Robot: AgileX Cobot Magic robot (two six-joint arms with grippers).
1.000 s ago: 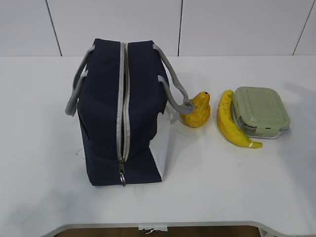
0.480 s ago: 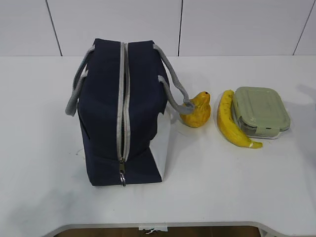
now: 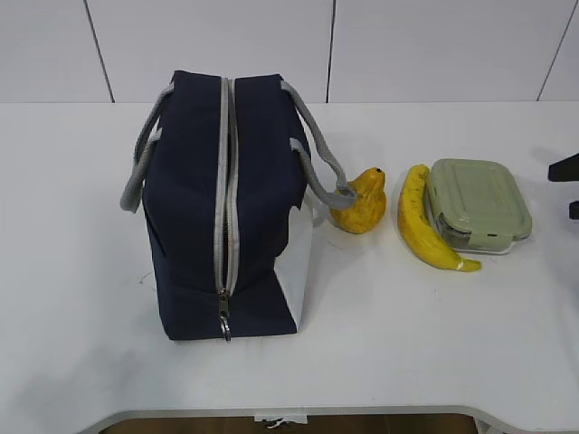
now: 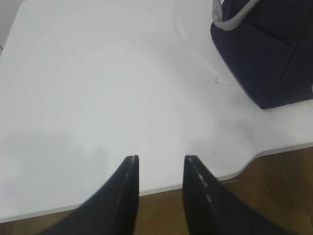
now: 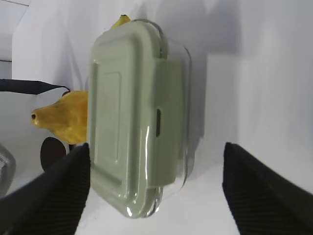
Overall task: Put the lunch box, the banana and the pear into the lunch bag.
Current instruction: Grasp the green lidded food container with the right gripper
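I should keep my right gripper moving inward, its open fingers level with the lunch box's height at its free side (image 3: 525, 217), and close over lid and base (image 3: 505, 201).
The navy lunch bag (image 3: 226, 208) stands left of centre with its grey zipper open and the ring pull at the near end. To its right lie the yellow pear (image 3: 360, 203), the banana (image 3: 423, 221) and the lunch box (image 3: 477, 203) with its sage-green lid, side by side. My right gripper (image 3: 563, 190) shows at the right edge, just right of the lunch box. In the right wrist view it (image 5: 155, 147) is wide open, with the lunch box (image 5: 137, 122) between and beyond the fingers, the pear (image 5: 61, 117) behind it. My left gripper (image 4: 160, 159) is open and empty over the table's front edge.
The bag's corner (image 4: 269, 49) and one grey handle lie up and to the right of my left gripper. The white table's front edge (image 4: 195, 183) with a curved cut-out runs under the left fingers. A white panelled wall stands behind the table.
My right gripper has come into the exterior view at the right edge, beside the lunch box. The bag, pear, banana and lunch box have not moved.
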